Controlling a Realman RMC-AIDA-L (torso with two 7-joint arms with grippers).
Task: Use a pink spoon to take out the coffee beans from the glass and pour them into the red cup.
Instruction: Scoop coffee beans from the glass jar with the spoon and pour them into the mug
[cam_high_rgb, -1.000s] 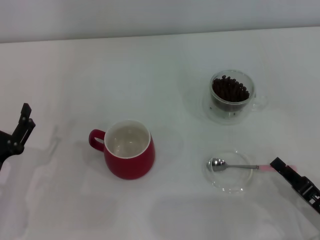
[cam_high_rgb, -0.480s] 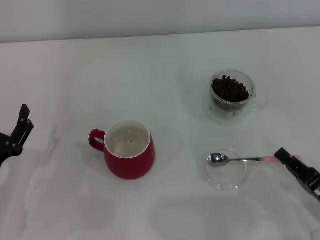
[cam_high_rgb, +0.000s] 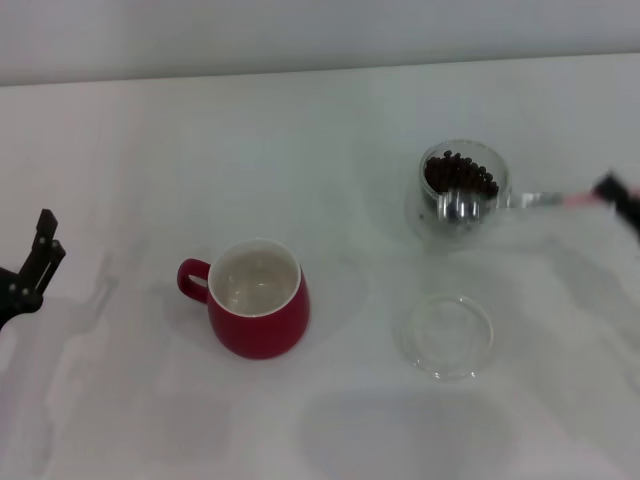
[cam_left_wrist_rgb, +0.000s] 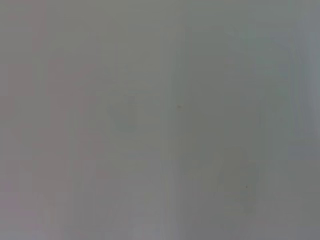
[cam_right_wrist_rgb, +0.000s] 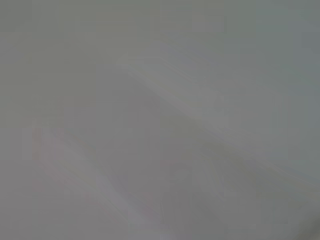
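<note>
My right gripper should go outward, lift the spoon's handle and dip the spoon's bowl into the coffee beans (cam_high_rgb: 461, 173), because the pink spoon's silver bowl (cam_high_rgb: 461, 207) hangs level at the glass's front rim.
In the head view the glass (cam_high_rgb: 462, 195) with dark coffee beans (cam_high_rgb: 458, 173) stands at the back right. The pink spoon (cam_high_rgb: 505, 202) hangs level beside it, its silver bowl in front of the glass wall and its pink handle end in my right gripper (cam_high_rgb: 612, 192) at the right edge. That gripper is shut on the spoon handle. The red cup (cam_high_rgb: 257, 298) with its white inside stands left of centre, handle pointing left. My left gripper (cam_high_rgb: 32, 270) rests at the far left edge, away from everything.
A flat clear glass dish (cam_high_rgb: 447, 336) lies on the white table (cam_high_rgb: 330, 130) in front of the glass, with nothing in it. Both wrist views show only blank grey surface.
My right gripper has lifted the spoon off the flat dish and carried it back and right, up to the glass. The left arm has stayed put.
</note>
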